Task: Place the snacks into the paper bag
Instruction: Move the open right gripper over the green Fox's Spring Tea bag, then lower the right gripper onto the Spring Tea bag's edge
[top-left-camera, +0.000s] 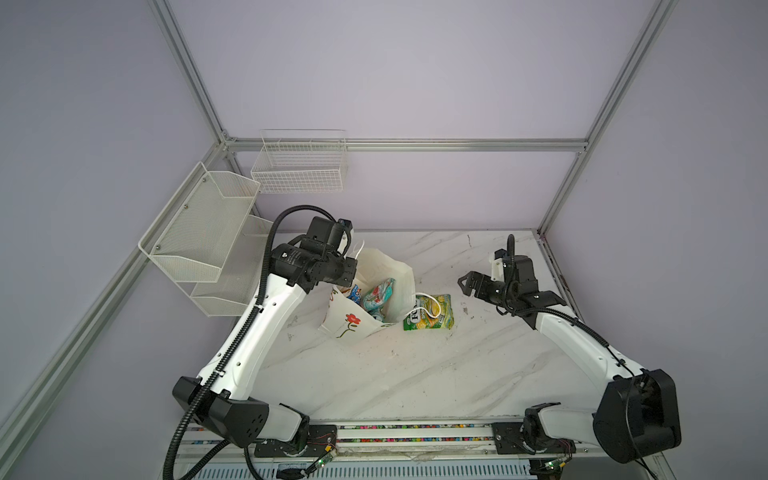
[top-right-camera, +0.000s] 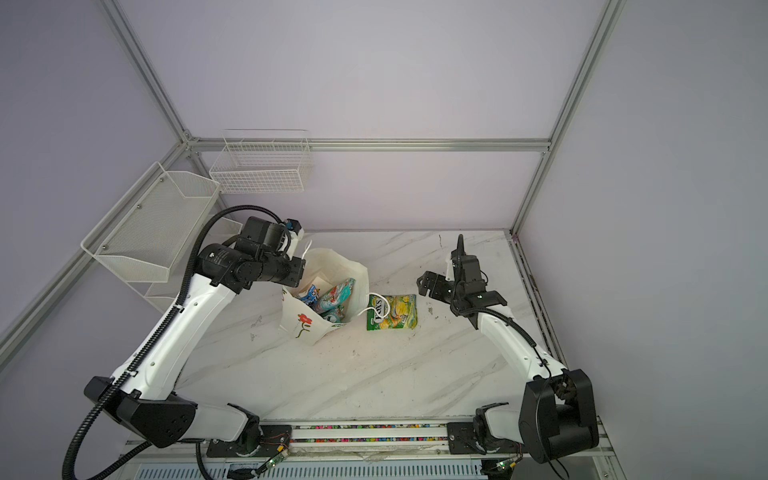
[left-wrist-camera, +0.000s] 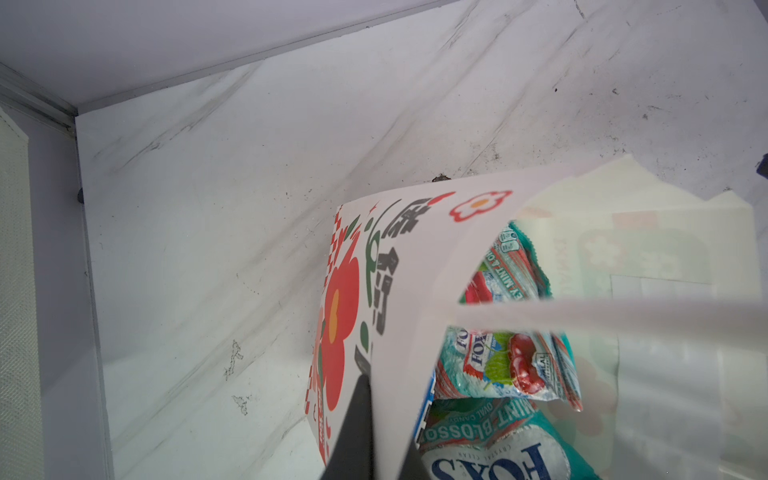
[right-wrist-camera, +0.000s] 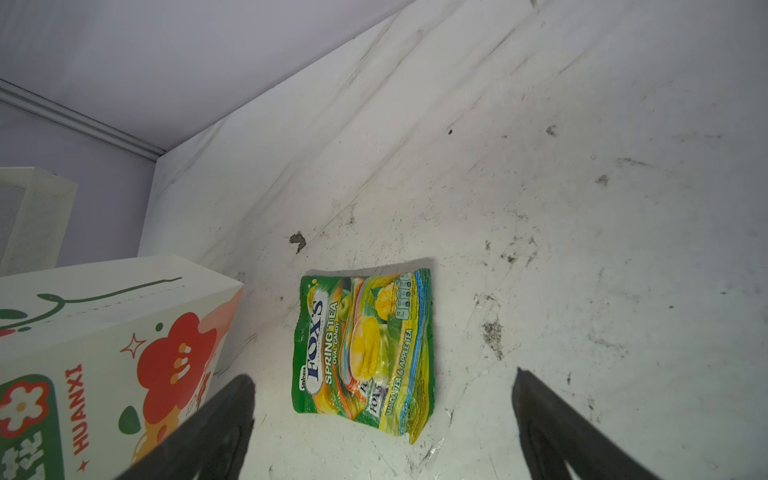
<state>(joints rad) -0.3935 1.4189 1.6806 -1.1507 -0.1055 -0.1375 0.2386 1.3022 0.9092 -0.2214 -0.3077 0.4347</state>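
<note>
My right gripper should keep lowering its open fingers, since the green-yellow packet's blue-striped edge (top-right-camera: 414, 312) lies clear of the paper bag, until they surround that edge's near corner (top-right-camera: 415, 326).
The white paper bag (top-left-camera: 353, 322) (top-right-camera: 302, 326) with a red flower stands open at mid-table. My left gripper (left-wrist-camera: 386, 415) is shut on its left wall at the rim; one finger (left-wrist-camera: 357, 407) shows outside the wall. In both top views that arm's wrist hides the jaws. Teal-red FOX'S packets (top-left-camera: 379, 294) (left-wrist-camera: 507, 361) and a small blue packet (top-left-camera: 354, 293) lie inside the bag. A green-yellow FOX'S packet (top-left-camera: 430, 316) (top-right-camera: 392, 312) (right-wrist-camera: 365, 353) lies flat on the table right of the bag, under a cord handle (top-left-camera: 428, 305). My right gripper (top-left-camera: 463, 286) (right-wrist-camera: 382, 374) hovers open and empty to its right.
Three white wire baskets (top-left-camera: 208, 237) (top-left-camera: 299, 166) hang on the left and back walls. The marble table (top-left-camera: 415, 374) ends at an aluminium frame rail (top-left-camera: 557, 274) close behind the right arm. Dirt specks mark the table around the packet.
</note>
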